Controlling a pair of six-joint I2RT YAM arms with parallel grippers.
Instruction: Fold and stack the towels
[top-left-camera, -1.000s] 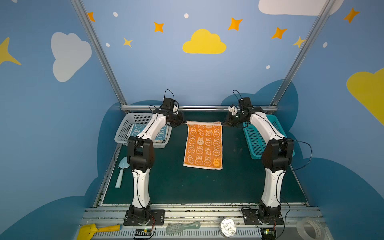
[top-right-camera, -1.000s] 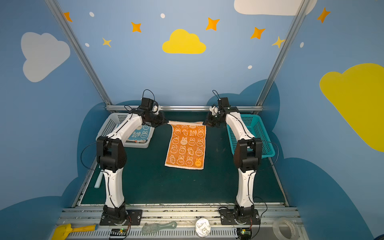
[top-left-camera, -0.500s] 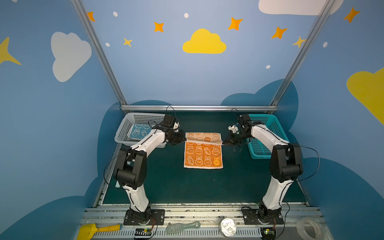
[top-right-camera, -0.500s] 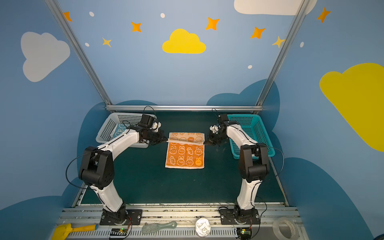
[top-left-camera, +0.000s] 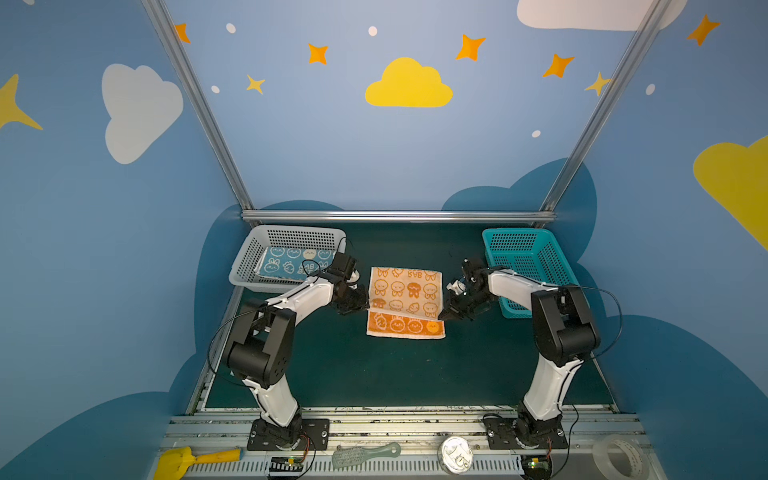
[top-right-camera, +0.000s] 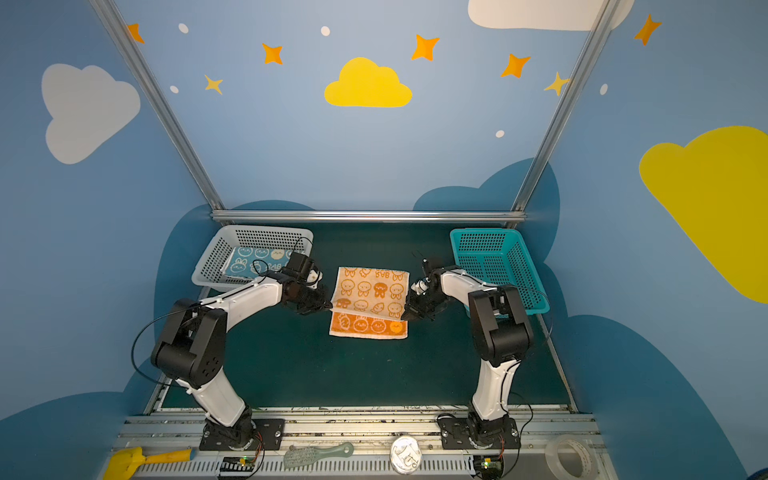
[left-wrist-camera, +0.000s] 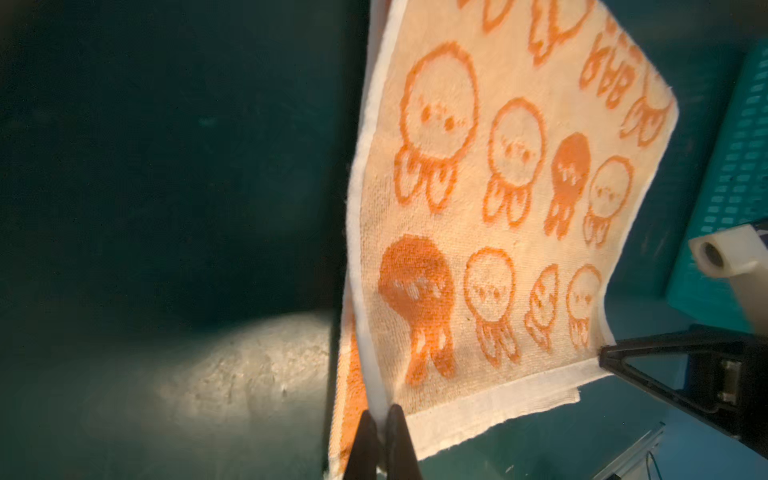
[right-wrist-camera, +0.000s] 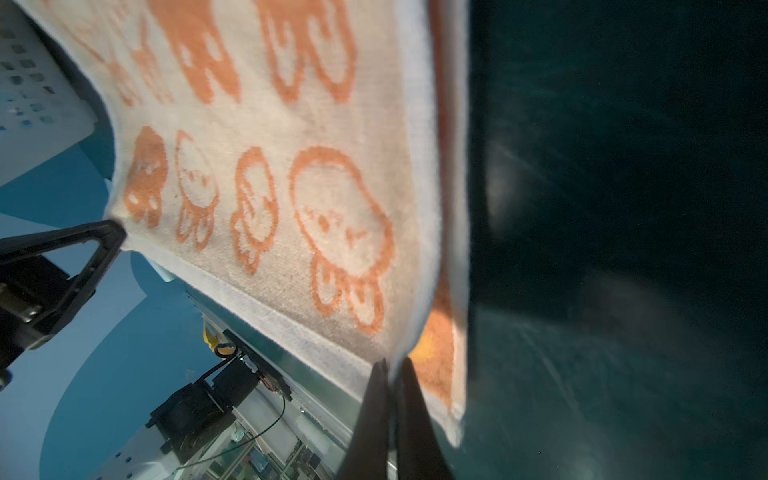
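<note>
The robot's left gripper and right gripper should move the carried edge (top-left-camera: 404, 315) back toward the robot over the orange strip (top-left-camera: 405, 326), because that carried edge hangs short of the orange towel's near edge.
An orange towel (top-left-camera: 405, 291) (top-right-camera: 368, 291) with rabbit prints lies mid-mat in both top views. Its far half is turned over toward the front, pale underside up, and a strip of the bright orange face (top-left-camera: 405, 326) shows below it. My left gripper (top-left-camera: 365, 309) (left-wrist-camera: 380, 409) is shut on the left corner of the carried edge. My right gripper (top-left-camera: 442, 316) (right-wrist-camera: 392, 363) is shut on the right corner. The edge sags slightly between them, just above the lower layer. A blue towel (top-left-camera: 291, 262) (top-right-camera: 253, 262) lies in the white basket.
The white basket (top-left-camera: 249, 257) stands at the back left and an empty teal basket (top-left-camera: 528, 257) at the back right. On the front rail lie a yellow scoop (top-left-camera: 187, 459), a green brush (top-left-camera: 365, 453), a round lid (top-left-camera: 455, 455) and a tape roll (top-left-camera: 619, 457).
Both grippers have carried the orange towel's far edge from the back of the mat toward the front, turning it over the near half. Both arms have drawn back and lower.
</note>
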